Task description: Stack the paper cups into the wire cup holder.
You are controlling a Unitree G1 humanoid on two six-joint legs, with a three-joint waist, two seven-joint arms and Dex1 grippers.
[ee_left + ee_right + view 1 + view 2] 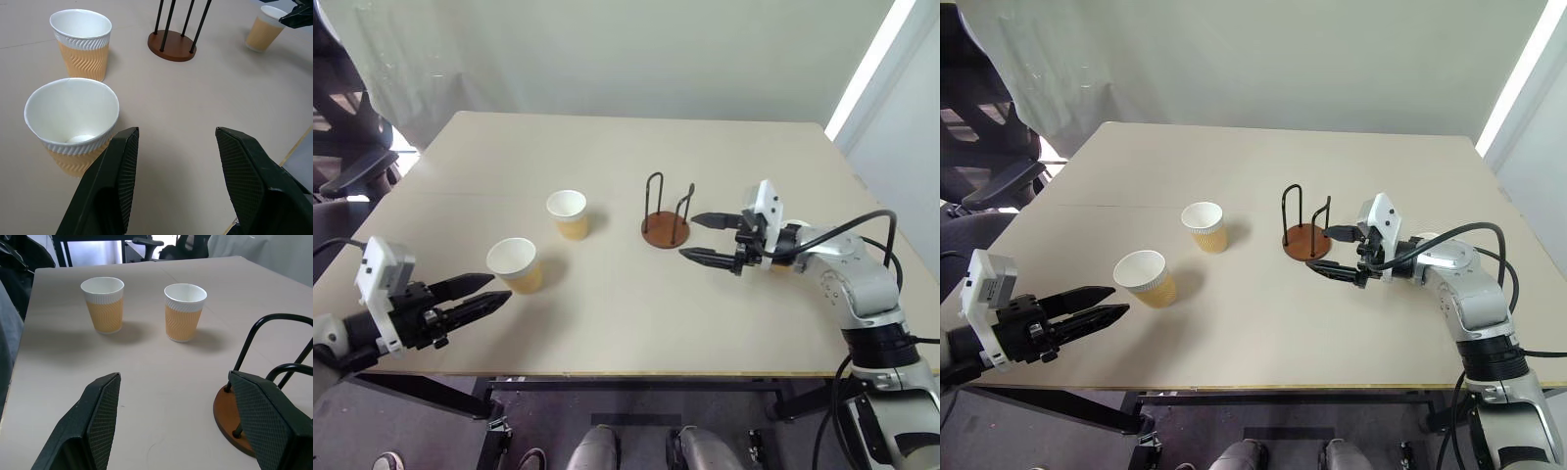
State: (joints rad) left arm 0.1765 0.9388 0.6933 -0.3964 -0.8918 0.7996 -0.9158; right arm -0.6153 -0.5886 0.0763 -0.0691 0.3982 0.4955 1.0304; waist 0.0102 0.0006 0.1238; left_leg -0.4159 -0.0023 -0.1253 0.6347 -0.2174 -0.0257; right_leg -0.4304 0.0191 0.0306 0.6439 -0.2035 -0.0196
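The wire cup holder (pixel 666 230) is far back and its loops are crooked, so my right gripper should pull the holder closer and straighten it by a wire loop (pixel 684 202) before stacking.
Two paper cups stand upright on the table: one (pixel 515 264) near the front left, another (pixel 569 214) further back toward the middle. A third cup (pixel 264 30) stands by my right arm, mostly hidden behind it in the head views. The wire cup holder (pixel 665 220), a brown disc with black wire loops, stands empty at the table's middle. My left gripper (pixel 499 289) is open just left of the near cup, not touching it. My right gripper (pixel 690 236) is open and empty, its fingers just right of the holder.
The beige table (pixel 626 323) has its front edge close to me, and a seam runs across its left half. A black office chair (pixel 352 147) stands off the table's left side. A pale wall lies behind.
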